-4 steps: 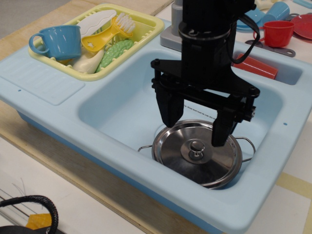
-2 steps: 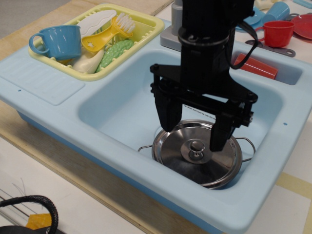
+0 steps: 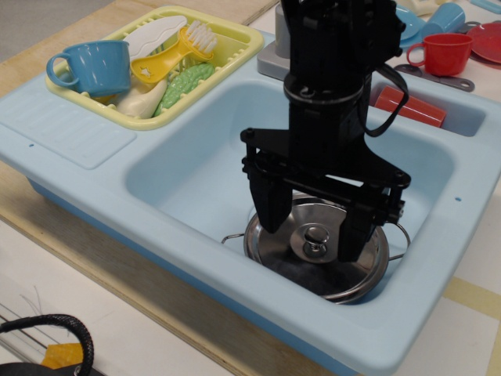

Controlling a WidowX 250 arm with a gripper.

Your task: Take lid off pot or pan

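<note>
I expect the steel lid (image 3: 311,276) to come straight off, nearly level, when I lift, because the small round knob (image 3: 315,240) is at the middle of the flat-lying lid.
The shiny steel lid (image 3: 301,262) with its small round knob (image 3: 315,238) lies flat on the steel pot (image 3: 368,283) in the front right corner of the light blue sink (image 3: 188,168). The pot's wire loop handles (image 3: 231,236) stick out at left and right. My black gripper (image 3: 311,239) hangs straight over the lid, open, with one fingertip (image 3: 270,219) left of the knob and the other (image 3: 350,249) right of it. The fingers reach down to about the lid's surface and do not touch the knob.
A yellow dish rack (image 3: 235,39) at the back left holds a blue cup (image 3: 94,66), a brush (image 3: 176,51) and other toys. A red block (image 3: 411,106), a red cup (image 3: 442,53) and blue dishes sit at the back right. The sink's walls stand close around the pot.
My gripper has come down from above the lid, still open, so that its fingertips now straddle the knob. The lid and pot have not moved.
</note>
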